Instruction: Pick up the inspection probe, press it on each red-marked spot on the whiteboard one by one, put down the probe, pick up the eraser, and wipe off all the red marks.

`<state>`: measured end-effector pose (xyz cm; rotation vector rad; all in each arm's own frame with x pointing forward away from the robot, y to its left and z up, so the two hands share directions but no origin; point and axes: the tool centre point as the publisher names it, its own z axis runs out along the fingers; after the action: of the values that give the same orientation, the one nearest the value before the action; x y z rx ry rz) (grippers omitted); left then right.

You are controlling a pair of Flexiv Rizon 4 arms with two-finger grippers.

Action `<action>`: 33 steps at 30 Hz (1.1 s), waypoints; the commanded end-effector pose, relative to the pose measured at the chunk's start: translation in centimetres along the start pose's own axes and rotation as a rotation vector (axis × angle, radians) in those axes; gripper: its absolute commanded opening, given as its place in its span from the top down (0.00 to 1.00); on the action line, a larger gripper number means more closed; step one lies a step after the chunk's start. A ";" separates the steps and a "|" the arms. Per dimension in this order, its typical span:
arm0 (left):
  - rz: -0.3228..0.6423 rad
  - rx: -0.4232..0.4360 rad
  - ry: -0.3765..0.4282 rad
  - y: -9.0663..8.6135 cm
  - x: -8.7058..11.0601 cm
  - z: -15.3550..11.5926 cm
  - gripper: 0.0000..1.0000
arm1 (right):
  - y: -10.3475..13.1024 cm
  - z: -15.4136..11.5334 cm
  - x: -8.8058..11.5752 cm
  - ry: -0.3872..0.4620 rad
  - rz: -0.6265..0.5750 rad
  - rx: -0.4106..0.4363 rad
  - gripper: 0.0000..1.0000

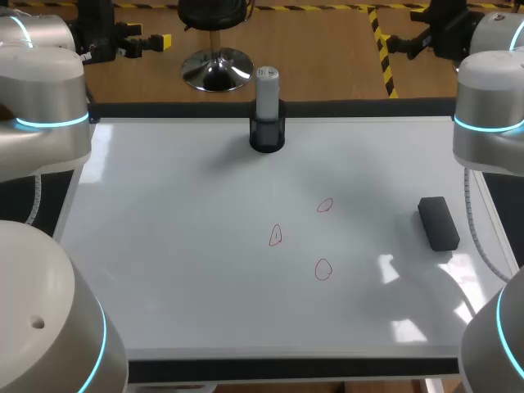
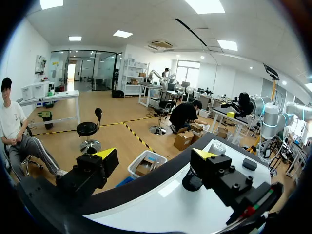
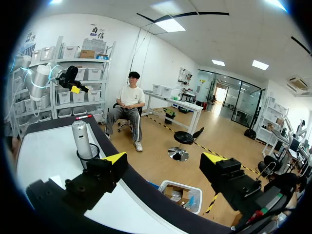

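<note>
I expect the grey inspection probe point(image 1: 267, 92) to slide out and leave the black holder standing when I lift the probe, as the holder's rim point(image 1: 282, 108) gapes around it.
The grey bottle-like cylinder point(image 1: 267, 88) stands upright in a black holder point(image 1: 267, 135) at the whiteboard's point(image 1: 164, 246) far edge. Three red outlines are drawn right of centre: one point(image 1: 325, 205), a second point(image 1: 276, 236), a third point(image 1: 322, 268). The black eraser point(image 1: 439, 222) lies flat near the right edge. My left gripper point(image 1: 151, 41) hangs past the far left corner, and its own view shows it open point(image 2: 155, 155) and empty. My right gripper point(image 1: 401, 42) is past the far right corner, open point(image 3: 164, 158) and empty, with the cylinder point(image 3: 81, 139) off to one side.
In the left wrist view the eraser point(image 2: 249, 164) and my right arm point(image 2: 270, 122) lie beyond its fingers. A dark border frames the whiteboard point(image 1: 286, 367). My arms' grey bodies stand at both sides point(image 1: 41, 106) point(image 1: 491, 106).
</note>
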<state>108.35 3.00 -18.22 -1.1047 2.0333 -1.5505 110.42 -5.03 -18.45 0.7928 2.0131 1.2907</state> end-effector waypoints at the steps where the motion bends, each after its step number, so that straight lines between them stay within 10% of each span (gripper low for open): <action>1: 0.000 0.000 0.000 0.0 0.0 0.0 0.00 | 0.0 0.0 0.0 0.000 0.000 0.000 0.00; 33: 0.000 0.000 0.000 0.0 0.0 0.0 0.00 | 0.0 0.0 0.0 0.000 0.000 0.000 0.00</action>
<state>108.35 3.00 -18.22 -1.1047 2.0333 -1.5505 110.42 -5.03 -18.45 0.7928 2.0131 1.2907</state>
